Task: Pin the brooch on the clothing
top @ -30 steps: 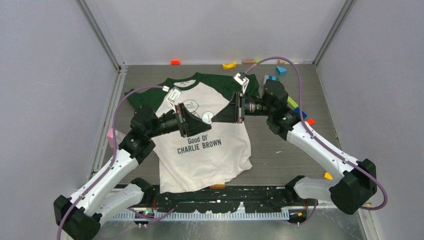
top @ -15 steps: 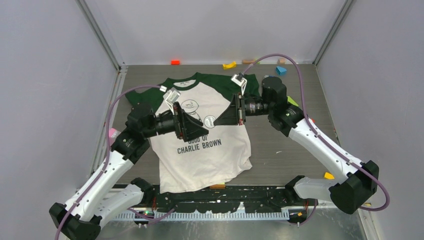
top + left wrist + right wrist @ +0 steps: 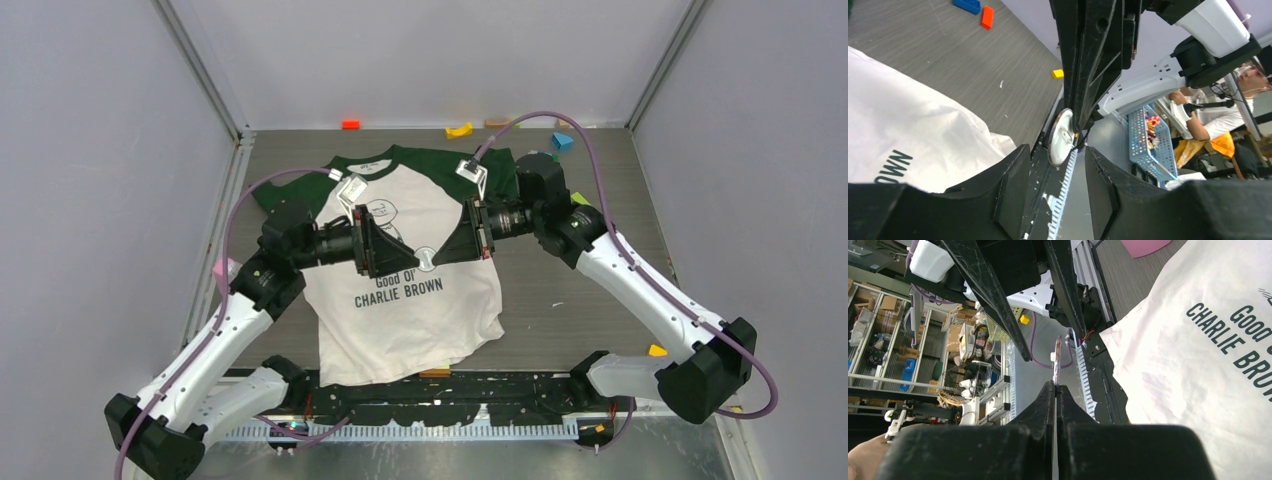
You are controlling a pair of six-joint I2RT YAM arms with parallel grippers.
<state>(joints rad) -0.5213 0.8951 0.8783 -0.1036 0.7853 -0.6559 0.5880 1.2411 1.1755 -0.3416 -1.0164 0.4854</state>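
I pinch only the brooch's near edge [image 3: 1056, 379] with my right gripper, so my left gripper should hold the brooch's far edge [image 3: 1058, 341] before my right gripper lets go of it.
The clothing [image 3: 400, 310] is a white T-shirt with green sleeves, lying flat on the table; it also shows in the left wrist view [image 3: 908, 130] and the right wrist view [image 3: 1198, 365]. My right gripper [image 3: 436, 254] is shut on the edge of the brooch [image 3: 427, 258], a small round disc held above the shirt's print. In the right wrist view the brooch [image 3: 1057, 357] stands edge-on beyond my shut gripper [image 3: 1055, 388]. My left gripper [image 3: 406, 264] faces it, open. In the left wrist view the brooch's pale back [image 3: 1060, 137] sits just ahead of my open gripper [image 3: 1056, 167].
Coloured blocks lie along the back: orange [image 3: 350, 124], yellow [image 3: 458, 130], blue [image 3: 562, 140]. A pink container [image 3: 222, 270] stands at the left and a yellow block lies [image 3: 655, 351] at the right front. Walls close in on three sides.
My right gripper has moved a little nearer the front and lower over the shirt's print. The brooch has come down with the right gripper, and the open left gripper has closed in on it.
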